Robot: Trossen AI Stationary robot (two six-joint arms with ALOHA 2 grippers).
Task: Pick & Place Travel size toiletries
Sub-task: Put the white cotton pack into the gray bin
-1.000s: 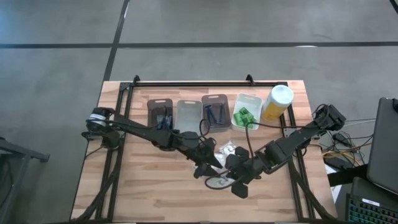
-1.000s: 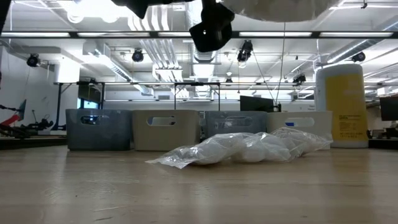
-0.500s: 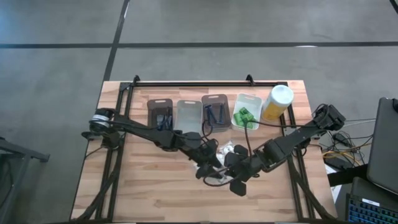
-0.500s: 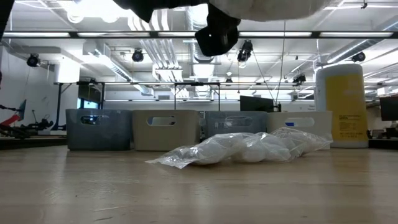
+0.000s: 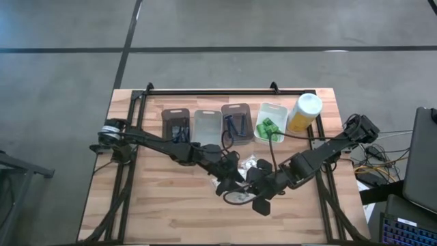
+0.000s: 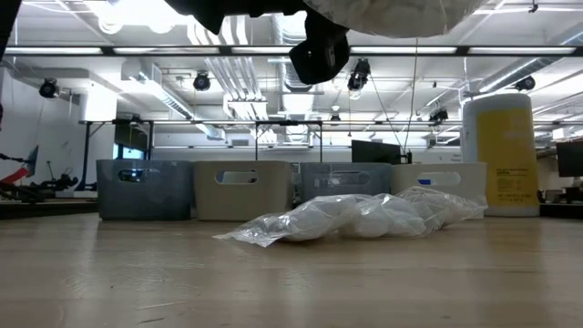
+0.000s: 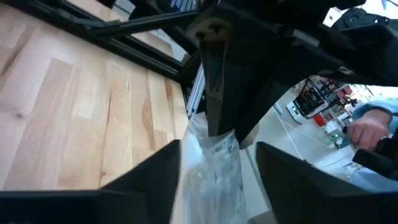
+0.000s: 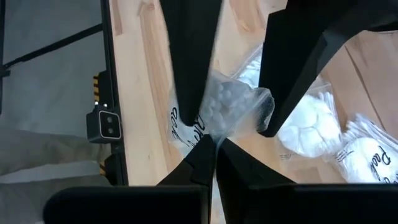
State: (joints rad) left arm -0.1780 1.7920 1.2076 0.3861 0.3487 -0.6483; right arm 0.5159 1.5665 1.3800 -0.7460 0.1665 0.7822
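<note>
The sachet is in my right gripper and the empty bin [image 5: 207, 127] is closer to my left gripper, so next my left gripper takes the sachet's loose end [image 7: 214, 183] and carries it there.
A clear crinkly sachet of white pads [image 8: 231, 102] hangs in the air between both grippers; it shows at the low view's top edge [image 6: 392, 13] and above the table's near middle [image 5: 237, 197]. My right gripper [image 8: 216, 148] is shut on it. My left gripper [image 7: 217, 182] is open, one finger on either side of the sachet [image 7: 208, 165]. More white sachets [image 5: 250, 164] lie flat on the table behind them [image 6: 355, 219]. Green bottles [image 5: 267, 128] lie in the white bin, and dark blue razors [image 5: 235, 123] in a dark bin. My right gripper pinches the sachet's edge [image 8: 219, 127] between its two shut fingertips, coming from the table's right side. The sachet is lifted clear of the table and stretches away from the fingers toward the left gripper. My left gripper: I cannot tell whether its fingers [image 8: 193, 93] touch the sachet.
Four bins stand in a row along the far side [image 5: 175, 124] [image 5: 205, 125] [image 5: 235, 113] [image 5: 273, 109], with a tall yellow bottle with a white cap [image 5: 304, 111] at their right. Black frame rails run along the table's left, right and far edges.
Both grippers have shifted slightly toward the far edge and drawn closer together over the near middle. In the low view, the raised sachet now covers more of the top edge.
</note>
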